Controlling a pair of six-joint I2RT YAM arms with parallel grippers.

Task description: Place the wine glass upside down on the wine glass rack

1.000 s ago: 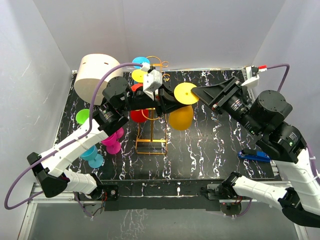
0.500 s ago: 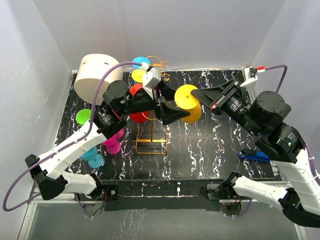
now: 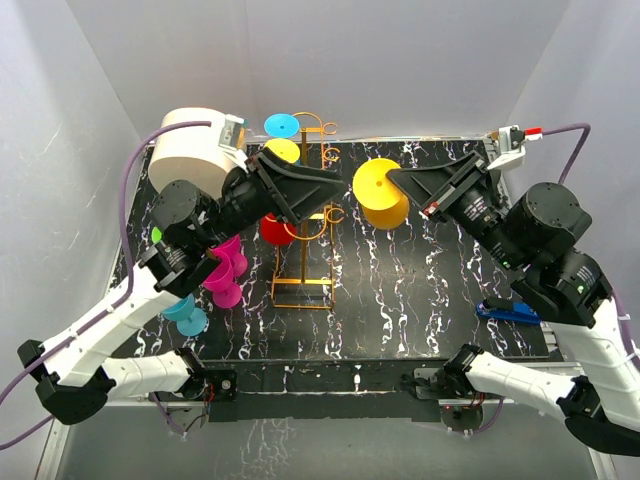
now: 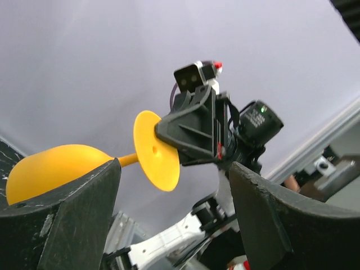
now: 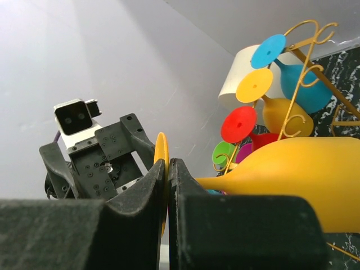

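The empty hook beside the red glass is on the other side of the rack from my right gripper, so my left gripper should grab the yellow wine glass (image 3: 375,184) by its foot.
The yellow wine glass (image 3: 381,193) hangs in the air, upside down, to the right of the wine glass rack (image 3: 300,262). My right gripper (image 3: 396,184) is shut on the glass's foot disc (image 5: 161,151); the bowl (image 5: 301,174) points down. My left gripper (image 3: 335,198) is open, just left of the glass and apart from it. In the left wrist view the bowl (image 4: 50,167) and foot (image 4: 155,149) show beyond the spread fingers (image 4: 73,219). The golden wire rack (image 5: 306,70) carries blue (image 5: 268,50), yellow (image 5: 254,84) and red (image 5: 238,124) glasses upside down.
A cream cylindrical container (image 3: 188,152) stands at the back left. Magenta (image 3: 226,276), teal (image 3: 185,312) and green (image 3: 157,236) glasses sit on the table left of the rack. A blue tool (image 3: 506,312) lies at the right edge.
My left gripper opened, let go of the yellow glass and drew back left. My right gripper shut on the glass's foot and now carries it alone, slightly higher.
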